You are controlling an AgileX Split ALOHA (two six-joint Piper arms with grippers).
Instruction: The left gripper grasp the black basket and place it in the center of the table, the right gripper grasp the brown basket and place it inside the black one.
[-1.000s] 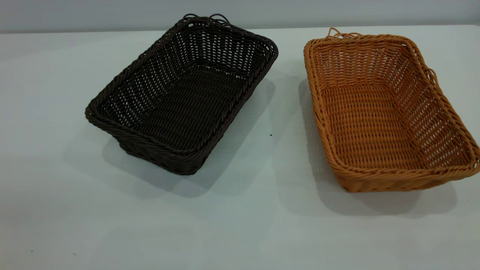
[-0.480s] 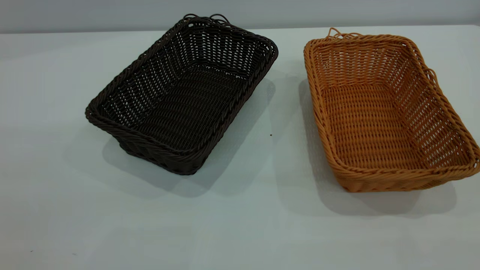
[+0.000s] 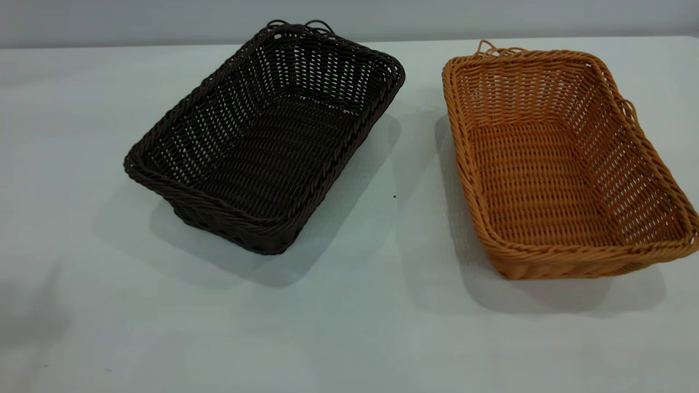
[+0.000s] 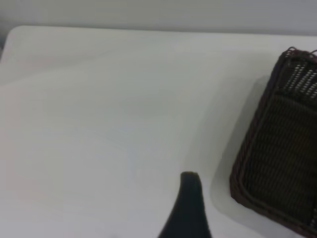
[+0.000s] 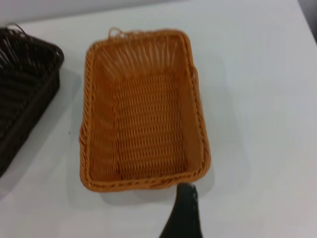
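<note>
My left gripper is still high above the table, and open table (image 3: 141,98) lies beside the black basket's long rim (image 3: 197,94) away from the brown basket. It should go down there next until its fingers are on both sides of that rim.
The black basket (image 3: 267,136) sits empty on the white table (image 3: 349,327), left of the middle and turned at an angle. The brown basket (image 3: 557,164) sits empty to its right, apart from it. Neither gripper shows in the exterior view. In the left wrist view, a dark part of my left gripper (image 4: 188,203) hangs above bare table, off the black basket's (image 4: 282,148) near corner. In the right wrist view, a dark part of my right gripper (image 5: 184,208) hangs just off the near short rim of the brown basket (image 5: 143,114).
A strip of bare table (image 3: 404,180) separates the two baskets. A grey wall (image 3: 164,16) runs behind the table's far edge. The black basket's end (image 5: 27,84) shows beside the brown one in the right wrist view.
The baskets have not moved. A faint shadow has appeared on the table at the front left of the exterior view.
</note>
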